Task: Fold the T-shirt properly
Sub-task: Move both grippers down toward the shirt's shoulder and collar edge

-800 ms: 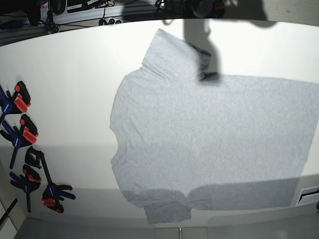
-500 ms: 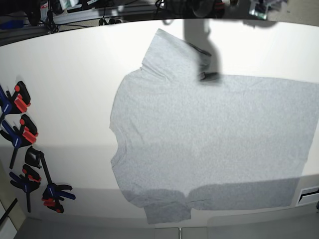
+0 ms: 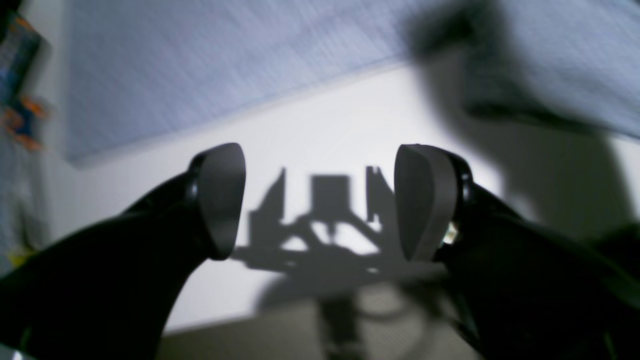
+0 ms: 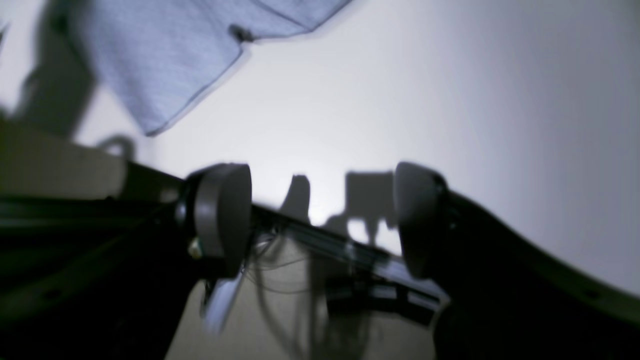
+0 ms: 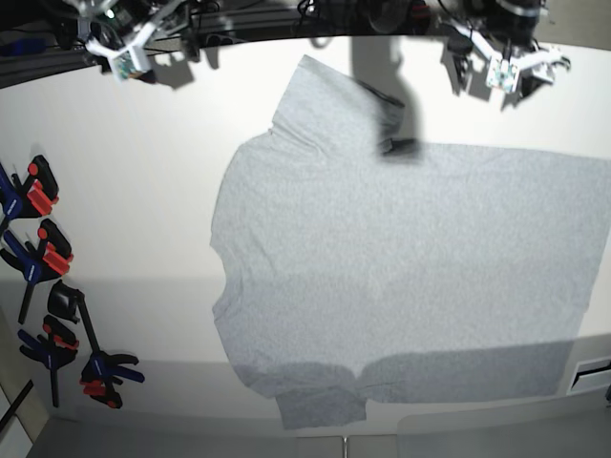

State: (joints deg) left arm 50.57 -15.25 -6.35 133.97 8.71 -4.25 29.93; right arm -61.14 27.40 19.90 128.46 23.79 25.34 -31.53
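Observation:
The near sleeve [image 5: 326, 107] is lying flat, and the table is clear up to my open right gripper. I should keep going until the fingers close on the sleeve's tip corner [image 5: 305, 65].
The T-shirt [image 5: 401, 258] lies spread flat on the white table [image 5: 134, 191], plain grey side up, collar toward the left and hem toward the right. One sleeve points to the far edge, the other to the near edge. My left gripper [image 5: 503, 67] hovers open over the far right of the table, just beyond the shirt's far edge. In the left wrist view, the left gripper [image 3: 320, 200] holds nothing, with the T-shirt [image 3: 200, 65] ahead of it. My right gripper [image 5: 122, 50] hangs open at the far left, away from the cloth. In the right wrist view, the right gripper [image 4: 320, 220] is empty, with a T-shirt [image 4: 170, 55] sleeve beyond it.
Several blue and red bar clamps [image 5: 48, 286] lie along the table's left edge. Cables and dark equipment [image 5: 191, 19] sit behind the far edge. A dark shadow [image 5: 396, 95] falls across the shirt's far sleeve.
Both arms have come into the base view at the far edge, the left one first. The T-shirt has not moved.

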